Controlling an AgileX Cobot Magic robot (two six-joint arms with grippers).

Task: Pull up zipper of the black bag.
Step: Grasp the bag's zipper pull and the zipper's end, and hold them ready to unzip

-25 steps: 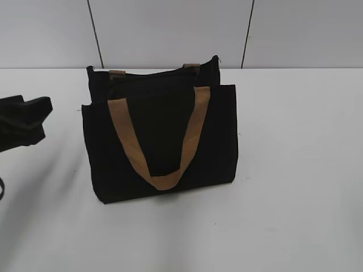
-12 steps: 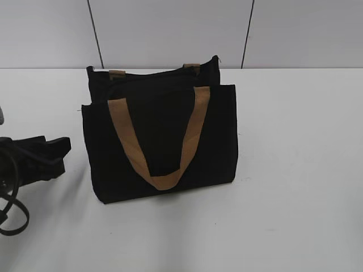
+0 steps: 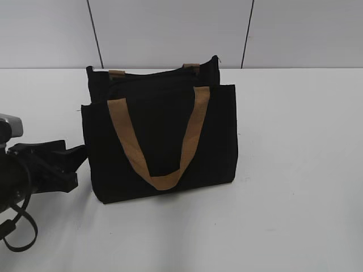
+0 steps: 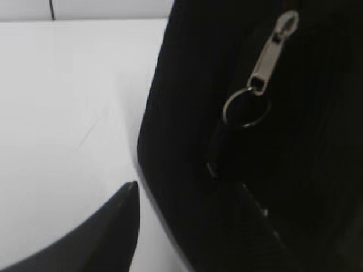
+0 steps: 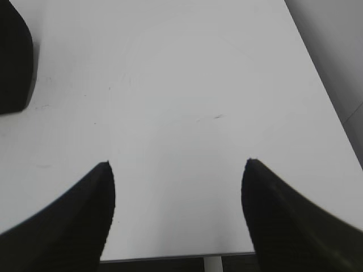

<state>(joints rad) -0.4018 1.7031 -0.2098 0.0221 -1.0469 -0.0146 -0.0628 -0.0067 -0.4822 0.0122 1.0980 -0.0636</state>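
The zipper's tail [image 4: 211, 168] is hanging down the bag's end, lower than the zipper pull, so next my left gripper takes hold of the tail and lifts it past the bag's top [image 3: 97, 72].
The black bag [image 3: 161, 136] stands upright mid-table, its tan handle hanging down the front. My left gripper [image 3: 72, 161] is at the bag's lower left side, right up against it. In the left wrist view the bag's end [image 4: 193, 113] fills the right half, and the silver zipper pull [image 4: 275, 51] with a metal ring hangs on it above my jaws. My left gripper [image 4: 190, 190] is open, one finger beside the bag's edge and the other dark against the fabric. My right gripper [image 5: 177, 170] is open and empty over the bare table.
The white table [image 3: 295, 170] runs to a grey panelled wall behind. A corner of the bag [image 5: 12, 56] shows at the upper left of the right wrist view. The table's near edge [image 5: 170, 258] lies just below the right jaws.
My left arm has moved in from the left edge, rightward and a little lower, up to the bag's left side. The bag has not moved.
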